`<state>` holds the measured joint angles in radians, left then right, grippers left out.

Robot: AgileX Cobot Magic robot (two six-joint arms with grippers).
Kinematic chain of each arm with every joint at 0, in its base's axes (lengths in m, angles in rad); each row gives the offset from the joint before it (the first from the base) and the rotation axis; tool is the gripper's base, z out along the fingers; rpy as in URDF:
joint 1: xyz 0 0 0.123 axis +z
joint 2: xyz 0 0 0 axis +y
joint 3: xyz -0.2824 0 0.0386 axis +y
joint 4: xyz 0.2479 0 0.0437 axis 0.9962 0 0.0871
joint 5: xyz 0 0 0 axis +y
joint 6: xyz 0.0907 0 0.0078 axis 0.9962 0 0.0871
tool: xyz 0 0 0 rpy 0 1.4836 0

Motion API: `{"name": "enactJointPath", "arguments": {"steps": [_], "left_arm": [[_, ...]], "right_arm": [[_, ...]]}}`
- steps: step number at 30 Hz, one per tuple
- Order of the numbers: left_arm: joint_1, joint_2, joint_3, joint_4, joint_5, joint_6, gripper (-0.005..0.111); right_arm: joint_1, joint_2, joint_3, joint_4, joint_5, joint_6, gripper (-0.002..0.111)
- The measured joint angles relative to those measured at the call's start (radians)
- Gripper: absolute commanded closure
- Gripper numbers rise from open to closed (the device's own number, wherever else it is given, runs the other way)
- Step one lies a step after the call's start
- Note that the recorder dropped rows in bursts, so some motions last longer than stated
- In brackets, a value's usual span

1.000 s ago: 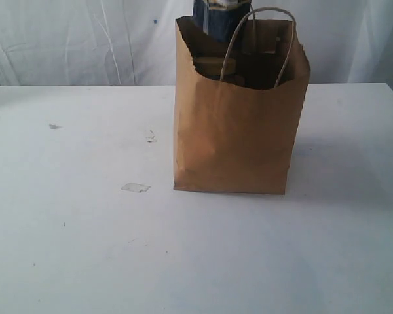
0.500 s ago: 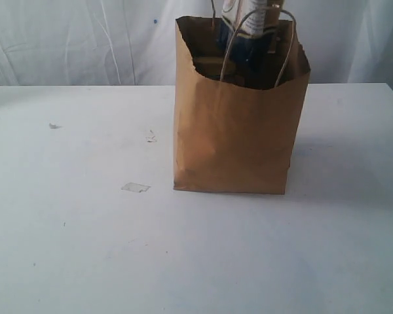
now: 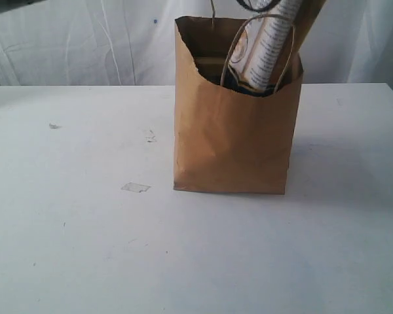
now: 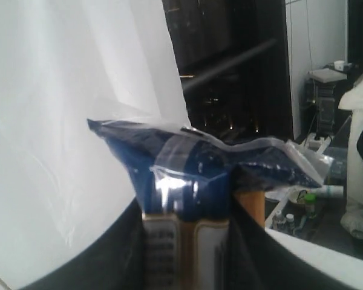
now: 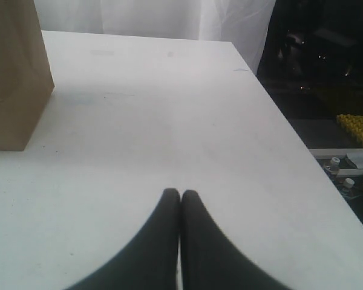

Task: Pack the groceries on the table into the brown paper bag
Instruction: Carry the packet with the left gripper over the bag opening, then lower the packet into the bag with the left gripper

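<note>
My left gripper has the printed packet's lower end (image 3: 253,80) inside the bag's opening (image 3: 216,67), so it should keep moving the packet down until the packet rests inside, then let go.
The brown paper bag (image 3: 236,137) stands upright on the white table (image 3: 85,248), its mouth open and one loop handle at the front. A long printed packet (image 3: 265,46) leans to the right out of the bag's mouth, its lower end inside. In the left wrist view my left gripper (image 4: 184,205) is shut on this packet (image 4: 187,163), whose blue crimped end sticks out past the dark fingers (image 4: 109,260). My right gripper (image 5: 180,194) is shut and empty, low over the table (image 5: 169,109) to the right of the bag (image 5: 15,72). What else the bag holds is hidden.
A scrap of clear tape (image 3: 135,188) lies on the table left of the bag. White curtains hang behind. The table's right edge (image 5: 290,133) drops off to a dark floor area.
The packet has gone from nearly upright, blue end showing over the bag's back left, to lower in the mouth and leaning right. The bag's right rim has shifted slightly.
</note>
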<state>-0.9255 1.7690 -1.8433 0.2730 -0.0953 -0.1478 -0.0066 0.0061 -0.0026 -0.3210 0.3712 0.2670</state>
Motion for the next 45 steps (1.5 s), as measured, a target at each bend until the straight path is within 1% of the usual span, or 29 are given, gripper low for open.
{"name": "enactJointPath", "arguments": {"steps": [6,10,14,16,18,20,23,31,41,45], "left_arm": [[0.002,0.039,0.000,-0.024,0.011,0.108,0.107],[0.017,0.045,0.000,-0.033,0.009,0.119,0.107],[0.046,0.045,0.000,-0.044,0.012,0.121,0.107],[0.062,0.045,0.000,-0.044,0.056,0.121,0.107],[0.069,0.047,0.000,-0.042,0.119,0.127,0.107],[0.074,0.047,0.000,-0.040,0.154,0.127,0.107],[0.074,0.049,-0.002,-0.040,0.168,0.127,0.107],[0.076,0.077,-0.002,-0.011,0.164,0.127,0.107],[0.076,0.146,-0.010,0.005,0.090,0.129,0.107],[0.076,0.163,-0.010,0.006,0.074,0.173,0.107]], "right_arm": [[0.000,0.000,0.000,0.000,0.000,0.000,0.108],[0.000,0.000,0.000,0.000,0.000,0.000,0.108],[0.000,0.000,0.000,0.000,0.000,0.000,0.108],[0.000,0.000,0.000,0.000,0.000,0.000,0.108],[0.000,0.000,0.000,0.000,0.000,0.000,0.108],[0.000,0.000,0.000,0.000,0.000,0.000,0.108],[0.000,0.000,0.000,0.000,0.000,0.000,0.108],[0.000,0.000,0.000,0.000,0.000,0.000,0.108],[0.000,0.000,0.000,0.000,0.000,0.010,0.108],[0.000,0.000,0.000,0.000,0.000,0.014,0.108]]}}
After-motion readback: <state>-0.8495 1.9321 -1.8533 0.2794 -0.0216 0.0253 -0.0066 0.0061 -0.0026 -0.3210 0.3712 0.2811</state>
